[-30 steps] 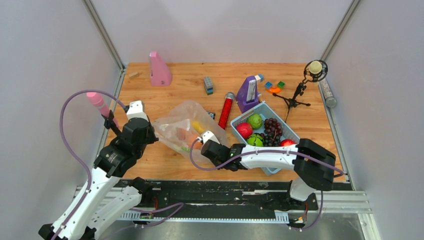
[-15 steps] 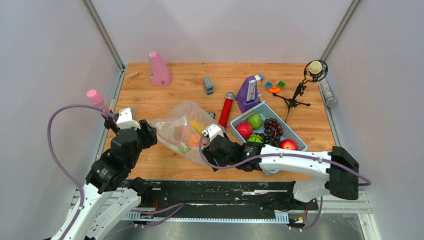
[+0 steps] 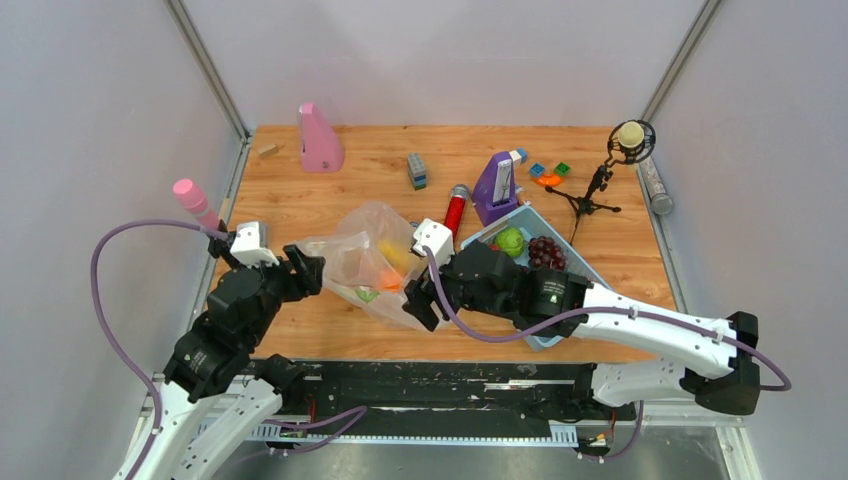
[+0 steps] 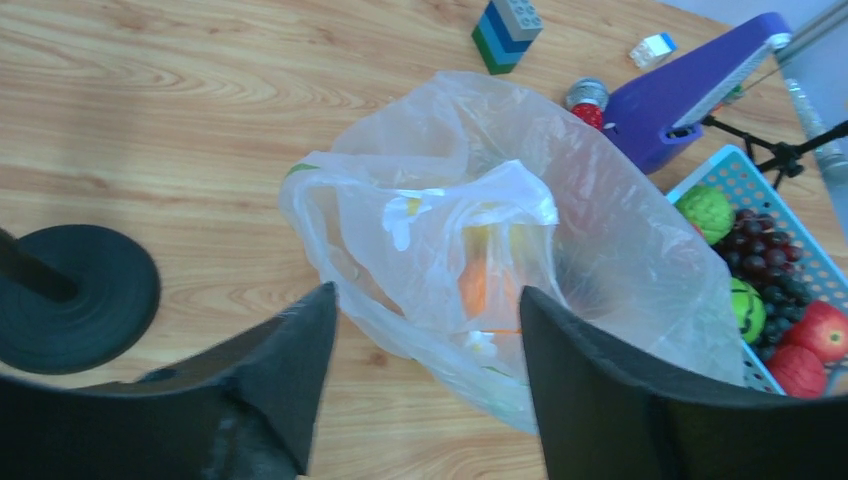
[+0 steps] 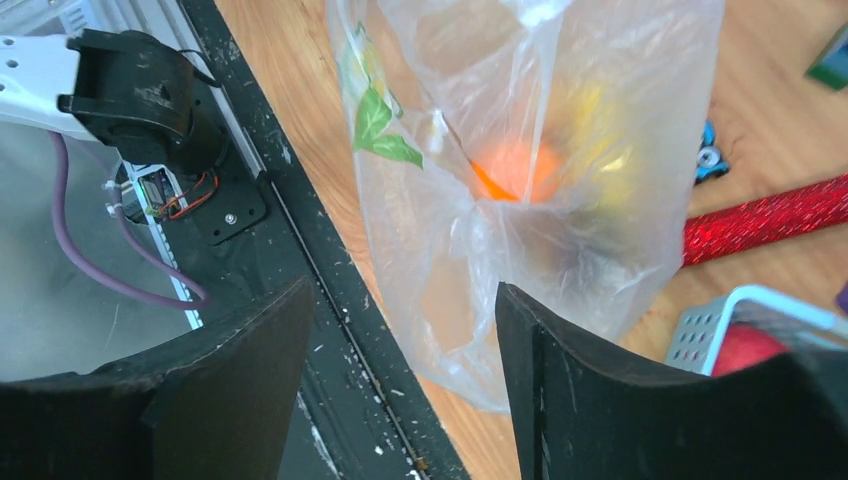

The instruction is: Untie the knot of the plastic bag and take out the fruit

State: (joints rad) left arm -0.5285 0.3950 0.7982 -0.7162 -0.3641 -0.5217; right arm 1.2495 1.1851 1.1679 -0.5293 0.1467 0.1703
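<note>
The crumpled flap of the plastic bag is folded over the fruit (image 4: pixel 490 275). Next, I pinch the flap's loose end (image 4: pixel 533 192) with my right gripper and pull the bag open first.
The see-through plastic bag (image 3: pixel 365 262) with leaf prints lies on the wooden table between my two grippers. Through its film I see the fruit: an orange piece (image 3: pixel 385 281) and a yellow banana (image 3: pixel 396 254). My left gripper (image 3: pixel 306 271) stands open at the bag's left end with nothing held; in its wrist view the bag (image 4: pixel 580 230) and the orange piece (image 4: pixel 473 285) lie just past the left gripper (image 4: pixel 425 295). My right gripper (image 3: pixel 414 301) is open at the bag's near right corner, and the bag (image 5: pixel 520 110) hangs beyond the right gripper (image 5: pixel 400 290). I cannot make out a tied knot; the film looks loose and crumpled.
A blue basket (image 3: pixel 500 222) of apples, green balls and grapes sits right of the bag, partly under my right arm. A red glitter tube (image 3: pixel 453 212), a purple device (image 3: pixel 495 185), blocks (image 3: pixel 417 170), a small tripod (image 3: pixel 598 188) and a pink object (image 3: pixel 320 140) stand farther back. The black rail (image 3: pixel 430 375) borders the near edge.
Both grippers were shut on the bag and have opened and let it go. The left gripper barely moved; the right arm swung up and right over the basket.
</note>
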